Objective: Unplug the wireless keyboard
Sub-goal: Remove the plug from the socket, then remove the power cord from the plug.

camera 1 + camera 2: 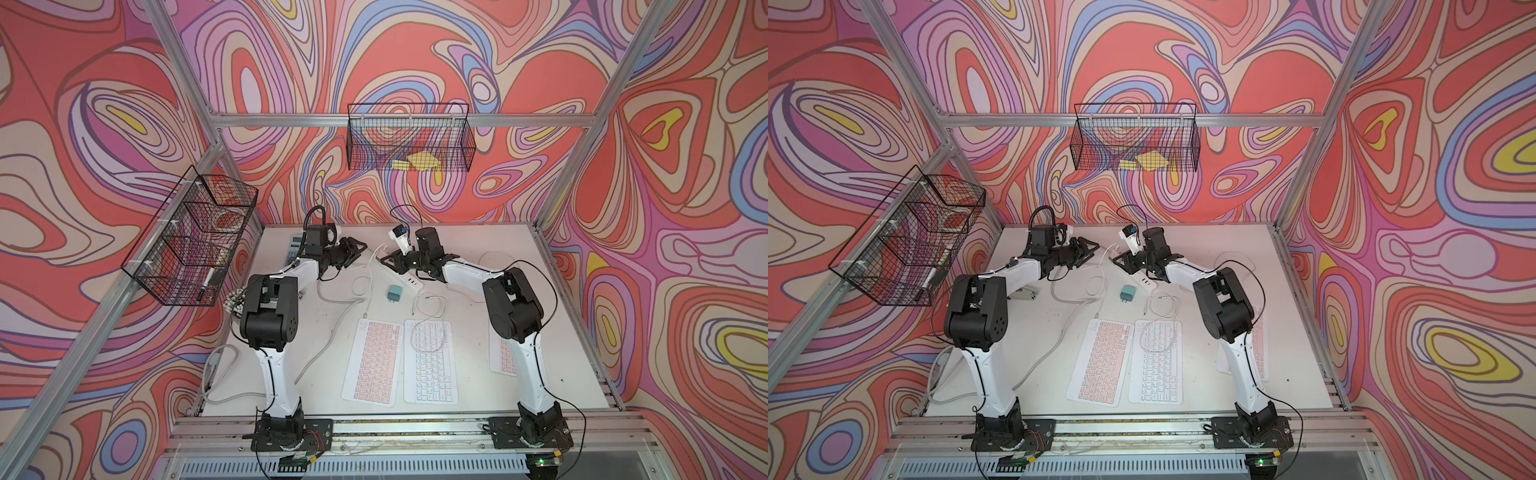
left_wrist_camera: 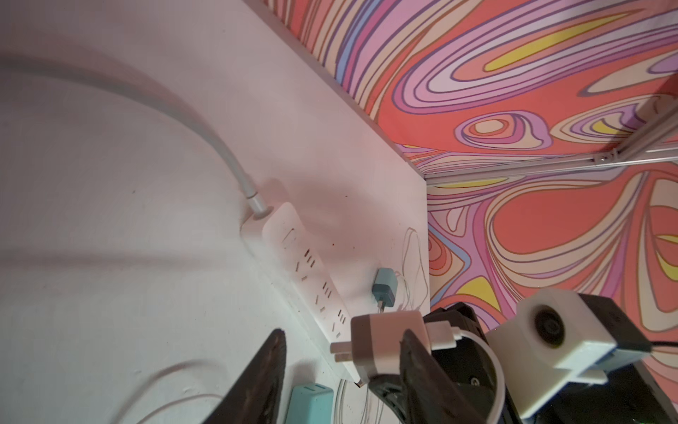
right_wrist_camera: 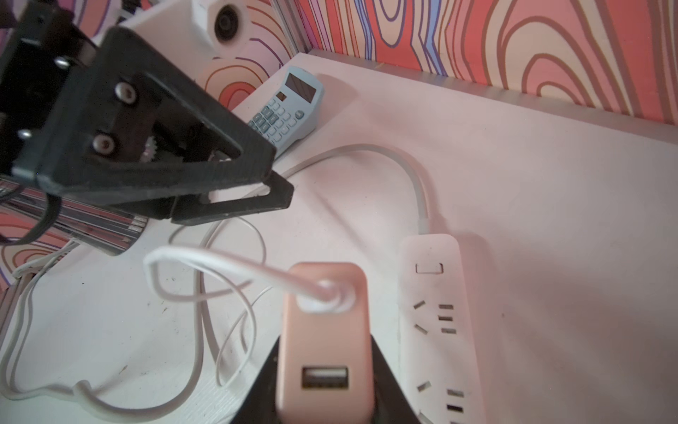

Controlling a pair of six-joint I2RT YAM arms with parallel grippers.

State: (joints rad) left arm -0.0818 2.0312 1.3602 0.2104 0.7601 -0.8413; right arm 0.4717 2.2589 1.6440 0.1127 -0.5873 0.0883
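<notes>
The white cable's plug [image 2: 443, 334] points toward my right gripper's wrist. Next, my left gripper takes the pink charger block [image 2: 394, 343] so that my right gripper is free for the cable's plug.
My right gripper [image 3: 324, 370] is shut on a pink charger block [image 3: 324, 330], held just above the table beside the white power strip [image 3: 436, 312]. The block's prongs [image 2: 339, 350] are bare, out of the strip [image 2: 312, 279]. A white cable [image 3: 220, 266] is still plugged into one port of the block. In both top views this cable [image 1: 365, 291] runs to the far corner of the pink wireless keyboard [image 1: 374, 361] [image 1: 1100, 361]. My left gripper [image 2: 341, 334] [image 1: 359, 249] is open right next to the block, holding nothing. The right gripper [image 1: 384, 259] faces it.
A white keyboard [image 1: 430, 361] with a thin looped cable on it lies beside the pink one. Another pink keyboard [image 1: 500, 357] lies partly under the right arm. A teal charger [image 1: 392, 295], a blue calculator [image 3: 290, 106] and two wire baskets [image 1: 191, 237] [image 1: 411, 141] are around.
</notes>
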